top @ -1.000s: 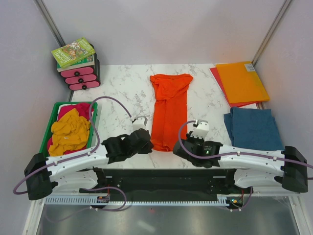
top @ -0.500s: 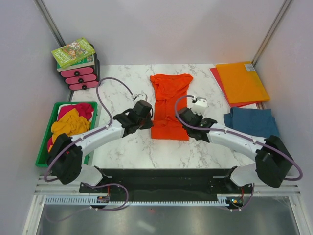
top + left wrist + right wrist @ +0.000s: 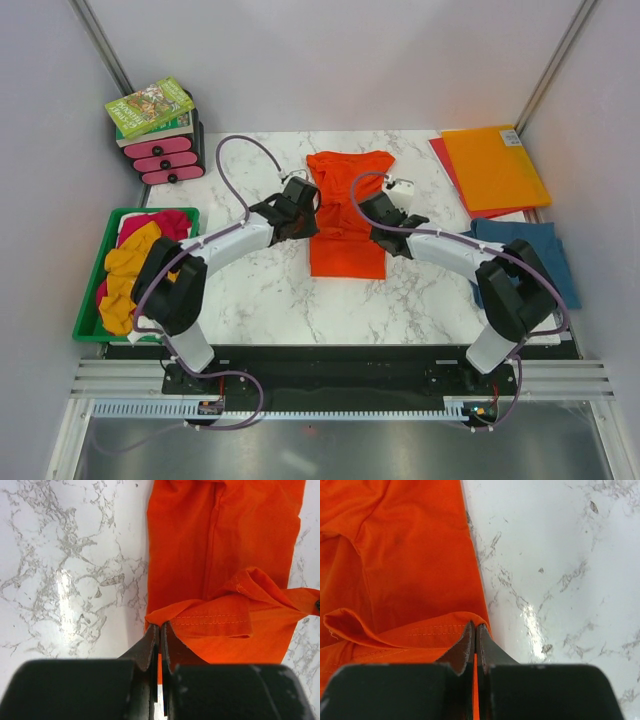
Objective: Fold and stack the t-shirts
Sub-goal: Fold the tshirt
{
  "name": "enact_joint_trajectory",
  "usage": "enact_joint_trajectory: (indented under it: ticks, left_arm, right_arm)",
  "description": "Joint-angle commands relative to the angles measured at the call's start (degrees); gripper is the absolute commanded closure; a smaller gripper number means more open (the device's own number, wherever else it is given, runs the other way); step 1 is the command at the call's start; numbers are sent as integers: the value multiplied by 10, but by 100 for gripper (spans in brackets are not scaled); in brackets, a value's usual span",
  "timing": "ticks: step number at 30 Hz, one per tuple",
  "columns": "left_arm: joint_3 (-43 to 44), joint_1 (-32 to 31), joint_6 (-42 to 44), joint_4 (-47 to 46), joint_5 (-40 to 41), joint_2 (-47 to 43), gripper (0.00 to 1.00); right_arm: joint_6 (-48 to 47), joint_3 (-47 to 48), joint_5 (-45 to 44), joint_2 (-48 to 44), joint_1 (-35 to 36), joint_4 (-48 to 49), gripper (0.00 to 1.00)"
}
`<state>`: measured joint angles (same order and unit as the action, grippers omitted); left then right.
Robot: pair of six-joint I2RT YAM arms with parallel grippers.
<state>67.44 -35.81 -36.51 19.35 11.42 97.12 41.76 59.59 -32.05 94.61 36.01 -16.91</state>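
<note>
The hem corner point(image 3: 469, 616) is in line with the orange t-shirt's side edge point(image 3: 481, 591). My right gripper should continue to put the hem down until it lies flat, and then let go.
The bright orange t-shirt point(image 3: 345, 215) lies in a long strip in the middle of the marble table, its lower end doubled back toward the shirt's middle. My left gripper point(image 3: 307, 222) is shut on the hem's left corner point(image 3: 162, 616). My right gripper point(image 3: 380, 225) is shut on the hem's right corner point(image 3: 470, 617). Both hold the hem a little above the shirt's middle point(image 3: 200, 555). A folded teal-blue t-shirt point(image 3: 535, 255) lies at the right. Mustard-yellow point(image 3: 135, 270) and magenta point(image 3: 170, 222) t-shirts are heaped in the green bin point(image 3: 92, 265) at the left.
Stiff orange and red folders point(image 3: 492, 165) lie at the back right. A pink drawer unit point(image 3: 165, 160) with books point(image 3: 150, 108) on top stands at the back left. Bare marble point(image 3: 250, 290) shows in front of the shirt.
Both grippers have carried the orange shirt's bottom hem away from the near edge toward the collar, folding the shirt over itself. Both arms now stretch further over the table.
</note>
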Motion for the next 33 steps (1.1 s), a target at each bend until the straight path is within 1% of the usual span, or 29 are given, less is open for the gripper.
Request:
enact_joint_trajectory:
  ticks: [1,10,14,19,20,21,22,23,24,25,26,28,30,31,32,33]
  left_arm:
    - [52,18,32,2,-7,32,98]
    - [120,36,41,11,-25,99,98]
    - [141,43,43,18,-27,132,98]
    - [161,52,49,22,-24,152,98]
    - [176,52,50,29,-24,153,97]
    - [184,52,52,33,-19,151,93]
    - [190,52,49,38,-13,146,75]
    - [190,52,45,39,-6,138,66]
    - [186,52,42,38,12,112,59]
    - [182,52,36,38,18,101,48]
    - [176,52,36,37,21,89,44]
    - [168,51,36,38,11,61,40]
    - [142,48,26,38,2,44,40]
    - [131,47,20,37,-5,27,41]
    - [105,46,14,35,-14,21,43]
    - [90,44,8,32,-31,15,47]
  right_arm:
    - [-24,39,19,22,-22,30,100]
    - [-33,84,41,100,-46,43,100]
    - [-38,97,43,120,-51,49,100]
    - [-49,111,37,129,-52,59,100]
    - [-50,111,36,125,-52,63,100]
    - [-55,111,38,120,-52,65,100]
    - [-55,108,37,103,-51,69,82]
    - [-55,103,34,89,-49,72,74]
    - [-59,89,32,75,-46,76,66]
    - [-61,83,24,45,-44,79,50]
    - [-63,76,23,31,-37,79,44]
    - [-69,59,27,-3,-29,76,37]
    - [-65,38,37,-19,-17,73,39]
    - [-56,31,48,-30,-16,73,54]
    - [-49,24,61,-34,-9,74,63]
    - [-43,11,65,-36,-7,76,76]
